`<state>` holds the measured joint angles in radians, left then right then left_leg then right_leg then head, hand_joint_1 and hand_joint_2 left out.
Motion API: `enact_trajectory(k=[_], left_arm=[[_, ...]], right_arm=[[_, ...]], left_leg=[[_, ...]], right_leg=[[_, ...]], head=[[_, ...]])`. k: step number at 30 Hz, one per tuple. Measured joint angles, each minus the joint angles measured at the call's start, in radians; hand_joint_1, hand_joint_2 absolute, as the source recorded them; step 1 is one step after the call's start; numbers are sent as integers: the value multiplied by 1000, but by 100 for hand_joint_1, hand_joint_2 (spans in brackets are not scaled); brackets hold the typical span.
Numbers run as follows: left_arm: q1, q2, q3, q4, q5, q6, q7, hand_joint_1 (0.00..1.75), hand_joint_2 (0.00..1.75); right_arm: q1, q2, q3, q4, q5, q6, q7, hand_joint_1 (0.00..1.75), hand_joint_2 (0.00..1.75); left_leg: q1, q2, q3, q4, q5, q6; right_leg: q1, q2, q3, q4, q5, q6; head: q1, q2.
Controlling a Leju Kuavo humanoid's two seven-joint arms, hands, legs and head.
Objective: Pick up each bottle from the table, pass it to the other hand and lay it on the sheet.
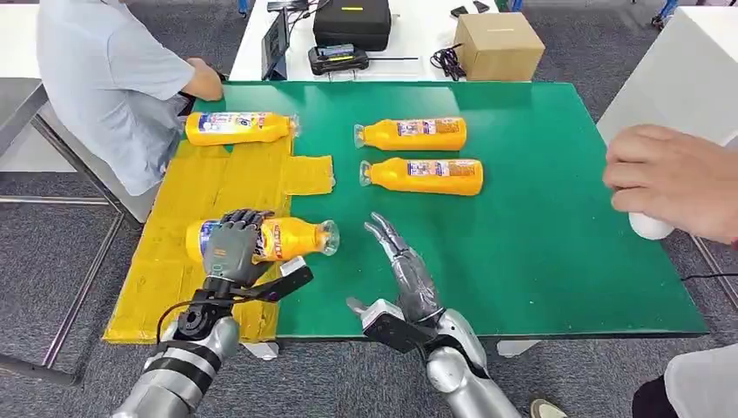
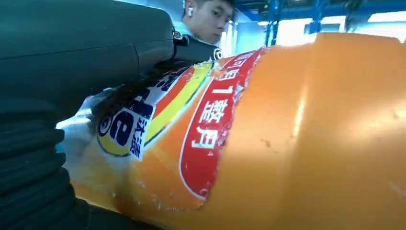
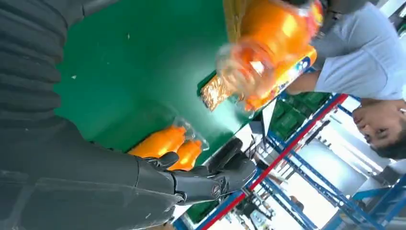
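Observation:
My gripper will turn the near orange bottle (image 1: 423, 176), and I expect its blue front label to stay hidden underneath until then, because the small back label (image 1: 429, 168) faces up on it.
My left hand (image 1: 233, 244) grips an orange bottle (image 1: 291, 238) around its labelled middle, lying sideways over the near part of the yellow sheet (image 1: 209, 187); the bottle's label (image 2: 201, 129) sits close up in the left wrist view. My right hand (image 1: 402, 266) is open over the green table (image 1: 540, 226), fingers stretched out, a little right of the held bottle's cap. Another orange bottle (image 1: 237, 127) lies on the sheet's far end. Two more bottles (image 1: 411, 133) (image 1: 423, 175) lie side by side on the green table, also seen past my right hand (image 3: 210, 179) as bottles (image 3: 165, 143).
A person in a light blue shirt (image 1: 104, 78) sits at the table's far left corner. Another person's hand (image 1: 670, 178) rests on a white object at the right edge. A cardboard box (image 1: 498, 45) and black cases (image 1: 352, 22) stand beyond the green table.

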<state>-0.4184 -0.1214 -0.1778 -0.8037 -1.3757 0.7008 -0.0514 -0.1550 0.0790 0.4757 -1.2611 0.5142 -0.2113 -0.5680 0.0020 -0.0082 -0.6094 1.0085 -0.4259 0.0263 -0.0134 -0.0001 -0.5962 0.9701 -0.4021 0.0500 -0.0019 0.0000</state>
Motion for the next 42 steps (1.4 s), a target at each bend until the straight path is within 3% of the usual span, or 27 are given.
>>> enact_trajectory(k=[6,14,15,16,17,18,19,21,24,42], left_arm=[[-58,50,3,157,-113,-5,71,175,175],[-122,70,3,281,-127,-52,51,173,175],[-127,70,3,291,-120,-57,40,168,0],[-132,69,3,298,-114,-64,30,168,0],[-136,70,3,305,-107,-72,22,152,0],[-140,69,3,310,-100,-80,14,117,0],[-146,69,3,315,-89,-91,3,117,0],[-155,69,3,323,-75,-110,-14,30,0],[-164,68,3,334,-44,-145,-37,0,0],[-179,67,3,367,-14,-258,-58,0,0]], right_arm=[[-7,4,-2,13,-6,14,-4,0,175],[-10,6,-6,27,-9,17,-10,0,175],[-10,6,-7,29,-9,17,-11,0,175],[-10,6,-8,29,-9,17,-12,0,175],[-10,6,-8,29,-9,17,-12,0,175],[-10,6,-9,29,-9,17,-13,0,175],[-10,6,-10,29,-9,17,-13,0,175],[-10,6,-11,29,-9,17,-14,0,175],[-10,6,-16,29,-9,18,-15,0,175],[-12,5,-26,29,-3,28,-17,0,175]], left_leg=[[0,0,0,0,0,0],[0,-1,1,0,0,0],[0,-1,1,0,0,0],[0,-1,1,0,0,0],[0,-1,2,0,0,0],[0,-1,3,0,0,0],[0,-1,4,0,0,0],[0,-1,5,0,0,0],[0,-1,5,0,0,0],[0,-2,13,-1,2,-2]], right_leg=[[0,0,0,0,0,0],[0,0,1,0,0,0],[0,0,1,0,0,0],[0,-1,2,0,0,0],[0,-1,2,0,0,0],[0,-1,3,0,0,0],[0,-1,4,0,0,0],[0,-1,5,0,0,0],[0,-1,6,0,0,0],[0,-1,13,0,0,-1]], head=[[0,0],[0,0],[0,0],[0,0],[0,0],[0,0],[0,0],[0,0],[0,0],[0,0]])
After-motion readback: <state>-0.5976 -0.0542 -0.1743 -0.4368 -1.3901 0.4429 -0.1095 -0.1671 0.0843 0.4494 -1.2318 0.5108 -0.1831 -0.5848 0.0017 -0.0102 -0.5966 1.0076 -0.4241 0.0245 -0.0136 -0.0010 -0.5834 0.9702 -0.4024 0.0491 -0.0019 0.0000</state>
